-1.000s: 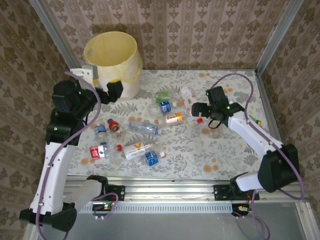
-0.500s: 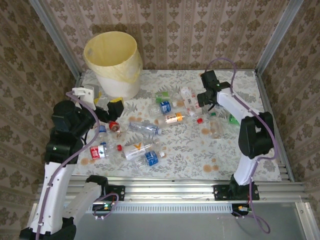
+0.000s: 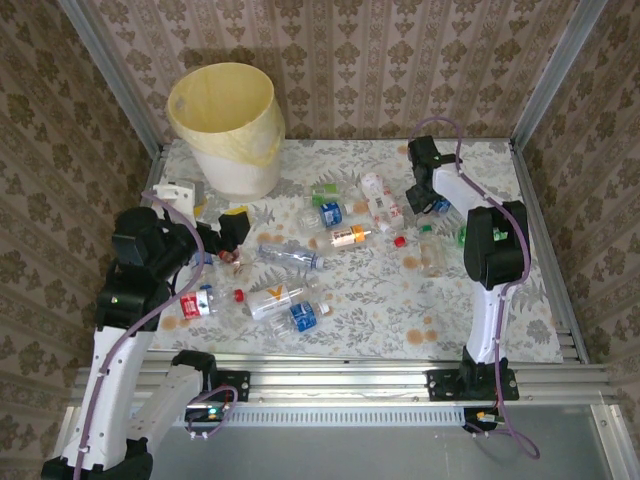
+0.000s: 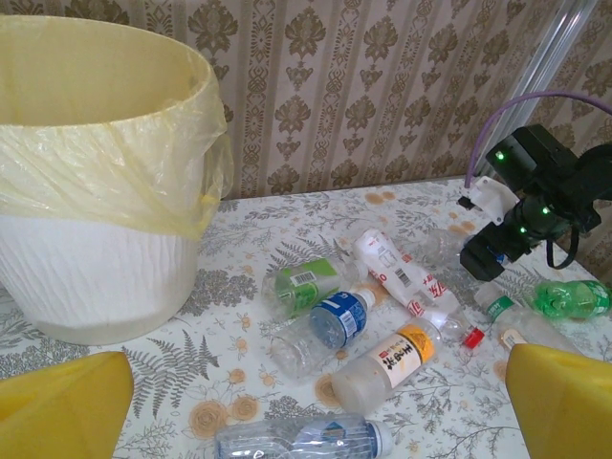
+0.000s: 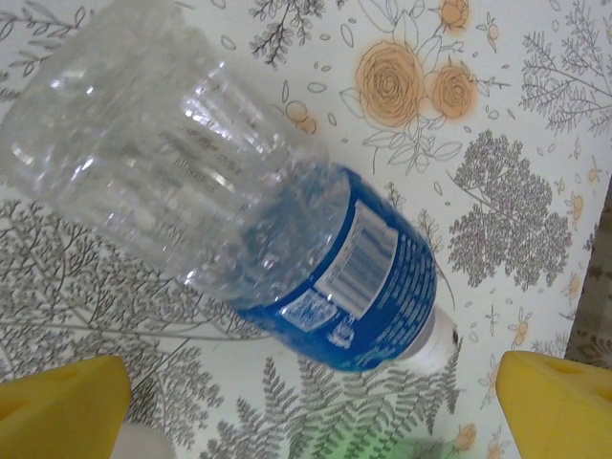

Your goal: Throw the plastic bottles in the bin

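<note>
The clear bottle [image 3: 438,206] is under my right gripper and far from the bin, so I should grab it by the blue label [image 5: 349,277] and hand it to my left gripper.
The bin [image 3: 225,125] stands at the far left, a pale bucket [image 4: 91,277] with a yellowish bag folded over its rim. Several plastic bottles [image 3: 290,258] lie scattered across the middle of the table. My left gripper [image 3: 232,233] hovers open at the left of the pile, nothing between its yellow fingertips [image 4: 62,406]. Ahead of it lie a green-label bottle [image 4: 304,285], a blue-label one [image 4: 330,330] and an orange-label one [image 4: 392,361]. My right gripper [image 3: 429,196] hangs open over a clear bottle with a blue label [image 5: 287,229] lying on its side.
Patterned walls and metal posts [image 3: 545,75] close in the table on three sides. A green bottle [image 4: 569,298] lies at the right near the right arm [image 3: 490,240]. Red caps [image 3: 399,241] sit on some of the bottles. Bare flowered cloth [image 3: 400,310] covers the near right.
My left gripper has drawn back from the bin toward the near left and come lower. My right arm has swung toward the far side, over the blue-label bottle. Both stay open.
</note>
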### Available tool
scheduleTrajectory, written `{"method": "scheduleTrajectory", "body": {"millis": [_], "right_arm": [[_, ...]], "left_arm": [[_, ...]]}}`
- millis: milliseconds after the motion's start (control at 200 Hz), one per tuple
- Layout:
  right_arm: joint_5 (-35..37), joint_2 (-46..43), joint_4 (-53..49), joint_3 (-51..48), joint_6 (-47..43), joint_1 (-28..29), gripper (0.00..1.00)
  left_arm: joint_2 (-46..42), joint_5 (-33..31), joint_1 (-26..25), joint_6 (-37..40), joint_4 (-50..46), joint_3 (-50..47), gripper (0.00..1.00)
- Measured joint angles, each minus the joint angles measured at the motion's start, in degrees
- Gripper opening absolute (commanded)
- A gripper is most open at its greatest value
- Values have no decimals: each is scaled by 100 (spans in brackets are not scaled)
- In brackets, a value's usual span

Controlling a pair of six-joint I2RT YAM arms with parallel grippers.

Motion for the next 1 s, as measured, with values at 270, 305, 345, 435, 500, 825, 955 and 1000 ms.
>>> {"method": "scheduleTrajectory", "body": {"millis": [270,305,345,435,500,825,955,1000], "right_arm": [[-474,636,-83,485,-243,-247,99],[-472,717,-90,531,-254,-264,100],[-492,791,-92,568,-264,-286,99],[-557,938,-114,645,-267,-326,98],[-649,999,-114,658,-269,-345,95],[-1078,1003,-144,656,-199,-452,82],[-1228,979,-116,597,-107,-479,75],[-1257,951,-87,553,-76,-479,72]], "left_arm": [[-2,-2,118,-2,0,-122,100],[-4,-2,122,-2,4,-144,100],[-4,-2,122,-2,4,-164,100],[-2,2,146,-2,22,-223,100],[2,2,162,-4,24,-256,100],[153,144,197,-26,118,-319,100],[201,289,197,-55,203,-321,100],[203,337,197,-76,245,-328,100]]}}
